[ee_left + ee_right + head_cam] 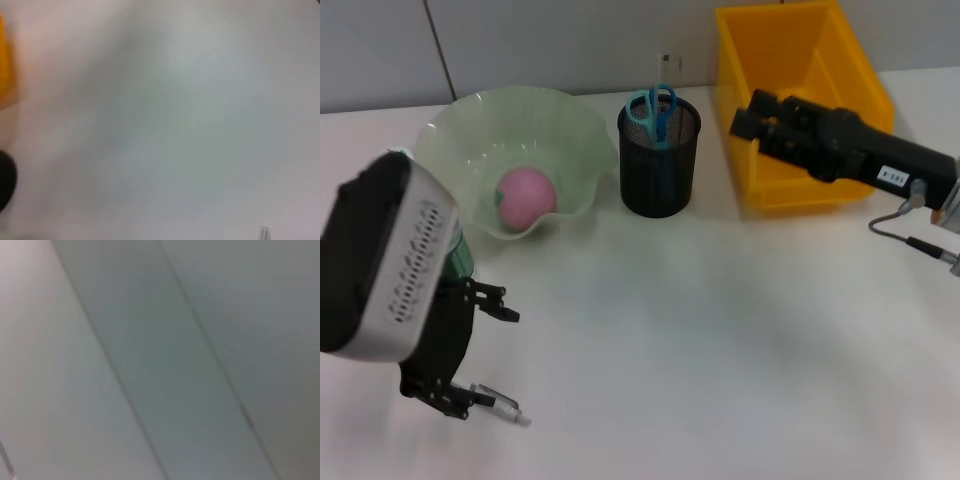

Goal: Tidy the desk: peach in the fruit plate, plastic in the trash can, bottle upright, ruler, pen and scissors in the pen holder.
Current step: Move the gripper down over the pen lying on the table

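My left gripper should keep going toward the body of the free-lying pen, with its open fingers lined up across it, and close once those fingers straddle it.
The pink peach (525, 195) lies in the pale green fruit plate (570, 130). The black mesh pen holder (658, 165) holds the blue scissors (653, 108) and a clear ruler (666, 68). The pen (498, 403) lies on the table at the front left; its tip (263, 232) also shows in the left wrist view. My left gripper (480, 350) is open just above the table, and one finger (455, 400) is right beside the pen. A sliver of the green bottle (461, 255) shows behind my left arm. My right gripper (750, 115) hovers over the yellow trash can (790, 190). The plastic is out of view.
White table surface stretches across the middle and right front (720, 340). A grey wall stands behind the table. The right arm's cable (895, 225) hangs near the right edge.
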Action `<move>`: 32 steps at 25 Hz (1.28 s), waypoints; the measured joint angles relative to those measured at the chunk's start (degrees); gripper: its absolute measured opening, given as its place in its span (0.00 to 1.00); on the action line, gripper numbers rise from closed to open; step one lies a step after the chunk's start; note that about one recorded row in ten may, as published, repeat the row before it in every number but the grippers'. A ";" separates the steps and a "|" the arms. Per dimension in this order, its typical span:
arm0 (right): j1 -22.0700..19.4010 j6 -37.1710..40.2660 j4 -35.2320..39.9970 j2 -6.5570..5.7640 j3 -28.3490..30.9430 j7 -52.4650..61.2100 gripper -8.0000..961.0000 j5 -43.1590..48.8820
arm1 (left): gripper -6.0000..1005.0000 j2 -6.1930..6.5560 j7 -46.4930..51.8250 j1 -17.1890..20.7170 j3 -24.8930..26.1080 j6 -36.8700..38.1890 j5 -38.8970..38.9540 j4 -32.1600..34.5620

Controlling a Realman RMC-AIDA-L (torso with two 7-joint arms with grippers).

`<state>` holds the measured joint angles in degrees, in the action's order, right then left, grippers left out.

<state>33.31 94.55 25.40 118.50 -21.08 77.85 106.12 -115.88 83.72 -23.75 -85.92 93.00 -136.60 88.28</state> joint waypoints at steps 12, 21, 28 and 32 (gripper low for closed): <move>-1.53 0.26 2.52 0.08 -8.50 4.76 0.67 0.17 | 0.84 1.08 1.85 -2.05 -9.91 -1.30 -5.17 -0.60; -1.91 0.22 6.29 -1.37 -19.08 13.16 0.66 5.28 | 0.80 1.12 2.57 -2.37 -11.66 -2.76 -6.64 -1.01; -1.77 0.43 13.09 0.15 -19.66 15.46 0.66 14.55 | 0.79 1.03 3.54 -2.60 -13.17 -3.66 -8.16 -1.45; -1.01 0.34 15.19 0.30 -22.32 17.02 0.66 15.97 | 0.78 1.01 4.55 -3.61 -13.84 -3.36 -8.45 -1.73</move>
<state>32.30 94.89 40.59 118.80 -43.40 94.88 122.09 -114.87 88.27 -27.36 -99.76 89.64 -145.05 86.54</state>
